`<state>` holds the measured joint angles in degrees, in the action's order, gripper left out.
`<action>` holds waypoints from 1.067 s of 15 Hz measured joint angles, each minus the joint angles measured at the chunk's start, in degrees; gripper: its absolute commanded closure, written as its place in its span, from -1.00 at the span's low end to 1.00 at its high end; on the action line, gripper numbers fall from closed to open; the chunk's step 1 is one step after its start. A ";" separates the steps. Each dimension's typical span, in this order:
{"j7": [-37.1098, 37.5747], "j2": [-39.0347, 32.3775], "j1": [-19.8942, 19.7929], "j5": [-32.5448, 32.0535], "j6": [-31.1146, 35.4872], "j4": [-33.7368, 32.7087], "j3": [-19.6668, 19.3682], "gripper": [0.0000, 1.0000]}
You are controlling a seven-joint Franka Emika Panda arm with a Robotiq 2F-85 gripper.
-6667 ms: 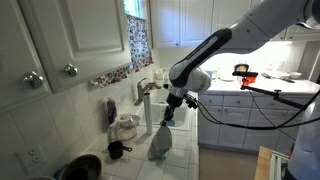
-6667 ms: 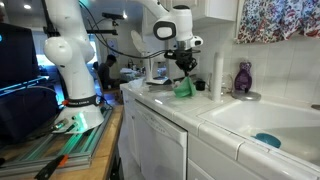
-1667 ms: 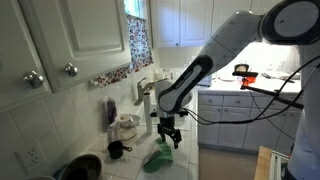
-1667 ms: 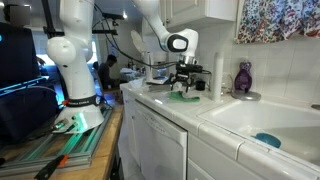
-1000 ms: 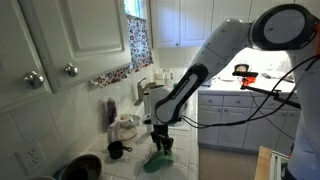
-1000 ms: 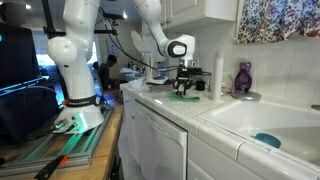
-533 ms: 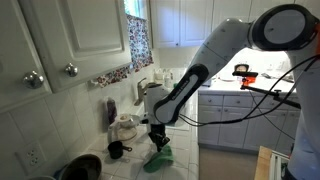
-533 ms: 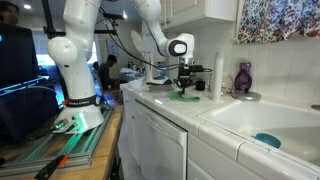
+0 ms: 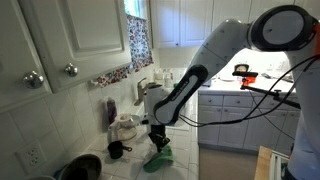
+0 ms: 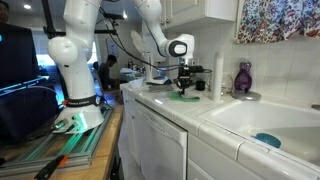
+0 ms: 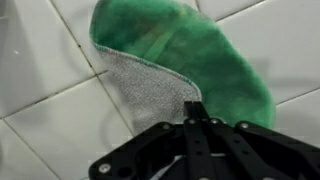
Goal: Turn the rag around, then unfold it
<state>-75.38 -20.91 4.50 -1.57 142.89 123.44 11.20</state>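
My gripper is closed at the very tip of the folded grey flap (image 11: 195, 97), so next I open it astride the flap's corner (image 11: 178, 95), grip the corner and lift the rag open.
The green rag (image 9: 157, 159) lies crumpled on the white tiled counter, also seen in an exterior view (image 10: 183, 96). In the wrist view the rag (image 11: 205, 50) shows its green face with a grey mesh underside folded out at the left. My gripper (image 11: 193, 108) is shut, its fingertips pressed together on the rag's edge where grey meets green. In both exterior views the gripper (image 9: 158, 146) (image 10: 184, 89) points straight down at the rag, right at the counter.
A black cup (image 9: 116, 150), a glass coffee pot (image 9: 126, 128) and a dark pan (image 9: 80, 168) stand on the counter near the rag. A purple bottle (image 10: 243, 78) and a white roll (image 10: 218, 74) stand by the sink (image 10: 262, 118). The counter edge is close.
The rag was lowered from hanging in the air onto the counter. The gripper then came down onto it; in the last half second nothing visibly moved.
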 measured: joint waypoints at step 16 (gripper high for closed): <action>0.02 -1.49 0.03 0.00 0.00 -0.28 0.09 0.49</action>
<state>-75.36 -22.41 4.52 -1.57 142.90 123.16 11.28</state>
